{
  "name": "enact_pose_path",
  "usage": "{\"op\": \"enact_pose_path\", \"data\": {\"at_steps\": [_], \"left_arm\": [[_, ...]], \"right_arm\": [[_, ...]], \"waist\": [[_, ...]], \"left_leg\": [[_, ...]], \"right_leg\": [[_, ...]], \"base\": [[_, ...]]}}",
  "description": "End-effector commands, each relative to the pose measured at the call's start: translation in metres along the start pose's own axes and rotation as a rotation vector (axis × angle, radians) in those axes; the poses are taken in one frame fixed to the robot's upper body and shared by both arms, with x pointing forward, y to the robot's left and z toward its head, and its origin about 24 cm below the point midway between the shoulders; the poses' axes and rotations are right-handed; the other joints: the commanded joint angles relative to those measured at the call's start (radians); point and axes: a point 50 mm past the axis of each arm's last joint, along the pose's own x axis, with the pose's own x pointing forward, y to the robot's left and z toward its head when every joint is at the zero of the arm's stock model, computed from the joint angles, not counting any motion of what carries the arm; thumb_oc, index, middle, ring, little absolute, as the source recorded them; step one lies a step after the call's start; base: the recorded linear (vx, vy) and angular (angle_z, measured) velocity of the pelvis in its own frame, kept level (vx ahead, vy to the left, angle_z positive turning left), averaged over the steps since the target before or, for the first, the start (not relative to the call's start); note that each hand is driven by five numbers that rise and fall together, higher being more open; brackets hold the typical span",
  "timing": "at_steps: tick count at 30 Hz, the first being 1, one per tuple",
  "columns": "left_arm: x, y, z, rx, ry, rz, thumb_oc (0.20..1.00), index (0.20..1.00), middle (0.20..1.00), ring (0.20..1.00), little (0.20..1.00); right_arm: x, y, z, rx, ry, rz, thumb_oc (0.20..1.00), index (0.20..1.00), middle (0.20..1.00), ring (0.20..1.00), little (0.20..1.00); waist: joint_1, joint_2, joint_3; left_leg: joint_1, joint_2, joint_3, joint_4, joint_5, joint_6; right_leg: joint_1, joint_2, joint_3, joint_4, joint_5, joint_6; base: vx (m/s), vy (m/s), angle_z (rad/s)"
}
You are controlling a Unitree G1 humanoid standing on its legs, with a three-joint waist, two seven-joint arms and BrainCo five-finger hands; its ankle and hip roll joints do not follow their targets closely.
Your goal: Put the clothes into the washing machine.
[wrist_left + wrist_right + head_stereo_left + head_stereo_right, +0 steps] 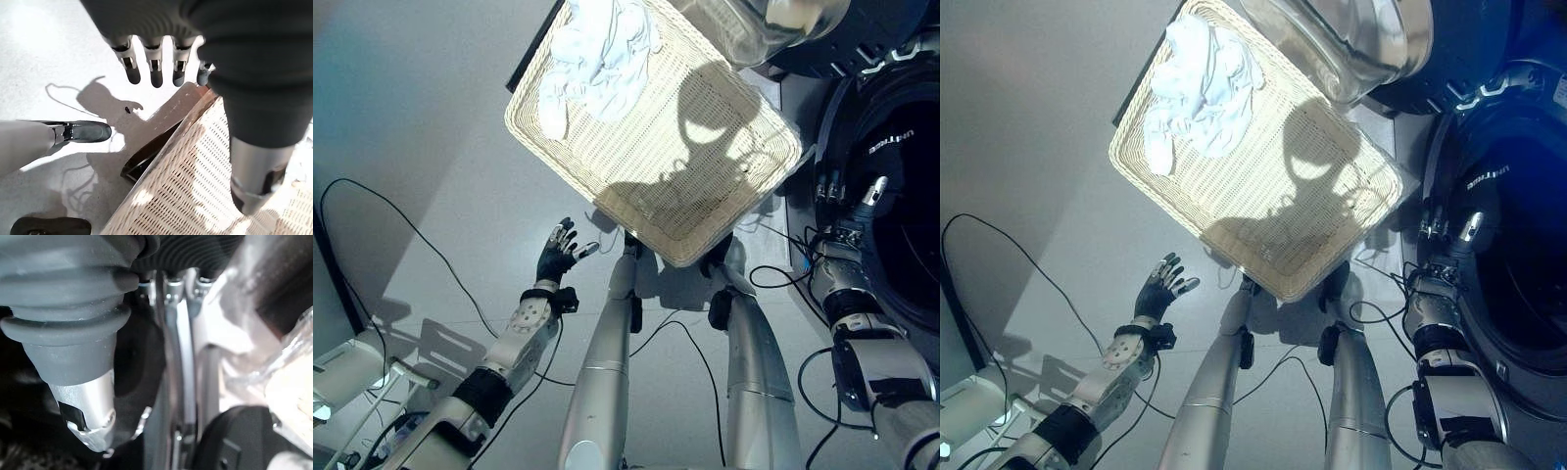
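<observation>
The white clothes (599, 57)' limp end (553, 117) sticks out of the crumpled heap, so the white clothes will rise in one heap with that end trailing when the robot lifts them.
A crumpled heap of white clothes (597, 54) lies in the far corner of a flat wicker basket (705, 176) on the floor. To its right is the washing machine, its dark drum opening (906, 225) facing the basket. My right hand (847, 230) is at the near edge of the opening, fingers (173, 308) straight along the rim and holding nothing. My left hand (555, 257) hovers open over the floor beside the basket's near left edge, fingers (156, 73) spread, apart from the wicker (195, 186) and empty.
The machine's clear round door (773, 24) hangs open over the basket's far right corner. A dark flat board (146, 156) pokes out from under the basket. Grey floor lies to the left of the basket.
</observation>
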Motion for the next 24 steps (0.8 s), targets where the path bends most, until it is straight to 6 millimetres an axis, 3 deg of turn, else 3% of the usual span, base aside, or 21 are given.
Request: {"op": "enact_pose_path", "data": {"at_steps": [1, 2, 11, 13, 14, 16, 18, 19, 23, 24], "left_arm": [[-0.015, 0.005, -0.013, -0.040, 0.038, 0.011, 1.000, 1.000, 1.000, 1.000, 1.000], [-0.016, 0.007, -0.013, -0.038, 0.039, 0.010, 1.000, 1.000, 1.000, 1.000, 1.000], [-0.018, 0.012, -0.011, -0.030, 0.034, 0.010, 1.000, 1.000, 1.000, 1.000, 1.000], [-0.020, 0.014, -0.013, -0.027, 0.037, 0.013, 1.000, 1.000, 1.000, 1.000, 1.000], [-0.026, 0.020, -0.017, -0.031, 0.047, 0.020, 1.000, 1.000, 1.000, 1.000, 1.000], [-0.030, 0.022, -0.019, -0.036, 0.054, 0.026, 1.000, 1.000, 1.000, 1.000, 1.000], [-0.031, 0.023, -0.020, -0.038, 0.058, 0.026, 1.000, 1.000, 1.000, 1.000, 1.000], [-0.034, 0.021, -0.021, -0.046, 0.062, 0.020, 1.000, 1.000, 1.000, 1.000, 1.000], [-0.030, 0.013, -0.019, -0.054, 0.055, 0.005, 1.000, 1.000, 1.000, 1.000, 1.000], [-0.026, 0.009, -0.016, -0.064, 0.051, 0.002, 1.000, 1.000, 1.000, 1.000, 1.000]], "right_arm": [[0.011, 0.041, 0.055, -0.057, -0.221, 0.210, 0.329, 0.329, 0.329, 0.329, 0.329], [0.011, 0.043, 0.057, -0.051, -0.239, 0.218, 0.200, 0.200, 0.200, 0.200, 0.200], [0.010, 0.054, 0.076, -0.053, -0.338, 0.193, 0.200, 0.200, 0.200, 0.200, 0.200], [0.007, 0.057, 0.090, -0.052, -0.436, 0.165, 0.200, 0.200, 0.200, 0.200, 0.200], [-0.006, 0.056, 0.124, -0.020, -0.692, 0.044, 0.219, 0.219, 0.219, 0.219, 0.219], [-0.017, 0.052, 0.142, 0.025, -0.834, -0.043, 0.551, 0.551, 0.551, 0.551, 0.551], [-0.024, 0.047, 0.151, 0.039, -0.906, -0.091, 0.758, 0.758, 0.758, 0.758, 0.758], [-0.044, 0.042, 0.177, 0.126, -1.134, -0.209, 1.000, 1.000, 1.000, 1.000, 1.000], [-0.046, 0.040, 0.188, 0.128, -1.166, -0.311, 1.000, 1.000, 1.000, 1.000, 1.000], [-0.037, 0.038, 0.187, 0.091, -1.063, -0.375, 1.000, 1.000, 1.000, 1.000, 1.000]], "waist": [[-0.026, 0.026, -0.018], [-0.029, 0.023, -0.018], [-0.043, 0.009, -0.018], [-0.048, 0.003, -0.018], [-0.058, -0.005, -0.018], [-0.065, -0.009, -0.018], [-0.064, -0.011, -0.018], [-0.073, -0.013, -0.018], [-0.078, -0.010, -0.018], [-0.078, -0.007, -0.018]], "left_leg": [[0.004, -0.032, 0.094, 0.068, -0.093, 0.022], [0.007, -0.030, 0.096, 0.068, -0.094, 0.022], [0.041, -0.023, 0.115, 0.063, -0.098, 0.018], [0.051, -0.022, 0.118, 0.064, -0.102, 0.016], [0.070, -0.021, 0.122, 0.064, -0.110, 0.017], [0.083, -0.022, 0.123, 0.065, -0.116, 0.018], [0.091, -0.023, 0.124, 0.063, -0.118, 0.018], [0.108, -0.028, 0.125, 0.061, -0.127, 0.017], [0.107, -0.032, 0.124, 0.075, -0.130, 0.018], [0.104, -0.036, 0.122, 0.084, -0.129, 0.018]], "right_leg": [[0.054, 0.029, -0.020, -0.099, 0.108, 0.114], [0.057, 0.029, -0.021, -0.101, 0.109, 0.115], [0.094, 0.031, -0.022, -0.124, 0.114, 0.116], [0.105, 0.031, -0.023, -0.130, 0.113, 0.115], [0.126, 0.037, -0.021, -0.137, 0.109, 0.112], [0.141, 0.042, -0.018, -0.140, 0.106, 0.111], [0.149, 0.045, -0.016, -0.143, 0.105, 0.111], [0.168, 0.052, -0.012, -0.154, 0.107, 0.112], [0.166, 0.052, -0.006, -0.146, 0.105, 0.109], [0.161, 0.051, -0.002, -0.139, 0.105, 0.108]], "base": [[-0.03, -0.035, -0.01], [-0.03, -0.028, -0.02], [-0.02, -0.010, -0.05], [0.00, -0.007, -0.06], [0.00, 0.026, -0.08], [0.01, 0.050, -0.08], [0.01, 0.052, -0.15], [0.01, 0.068, -0.20], [0.00, 0.055, -0.03], [0.02, 0.054, 0.05]]}}
